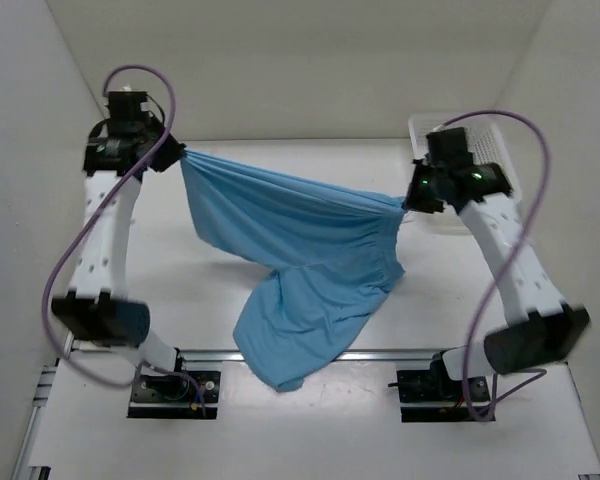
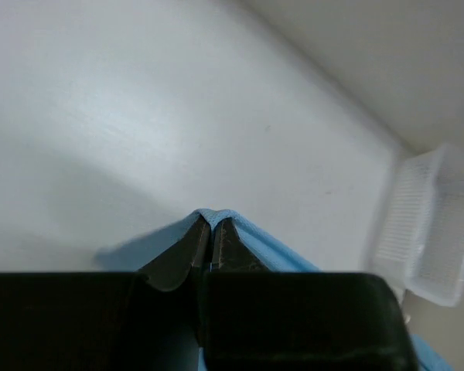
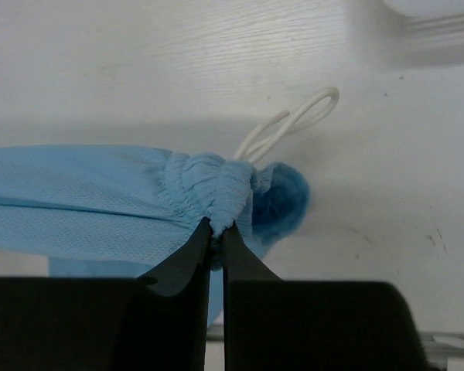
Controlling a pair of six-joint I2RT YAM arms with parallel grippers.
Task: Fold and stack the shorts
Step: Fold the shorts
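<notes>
The loose leg (image 1: 292, 338) of the shorts trails crookedly over the near rail, so next my left gripper moves the stretched edge (image 1: 195, 163) back, puts the shorts down flat, and then grabs their near corner.
The light blue shorts (image 1: 300, 260) hang stretched between my two grippers above the table, one leg drooping to the table's near edge. My left gripper (image 1: 177, 152) is shut on a thin edge of the shorts at the far left; in the left wrist view the fabric (image 2: 255, 239) wraps over the closed gripper (image 2: 211, 220). My right gripper (image 1: 408, 203) is shut on the gathered elastic waistband (image 3: 209, 189) at the right; it shows closed in the right wrist view (image 3: 216, 226). The white drawstring (image 3: 290, 124) loops out beyond the waistband.
A white plastic mesh basket (image 1: 495, 140) stands at the back right, behind the right arm, and also shows in the left wrist view (image 2: 429, 224). White enclosure walls ring the table. A metal rail (image 1: 380, 352) runs along the near edge between the arm bases.
</notes>
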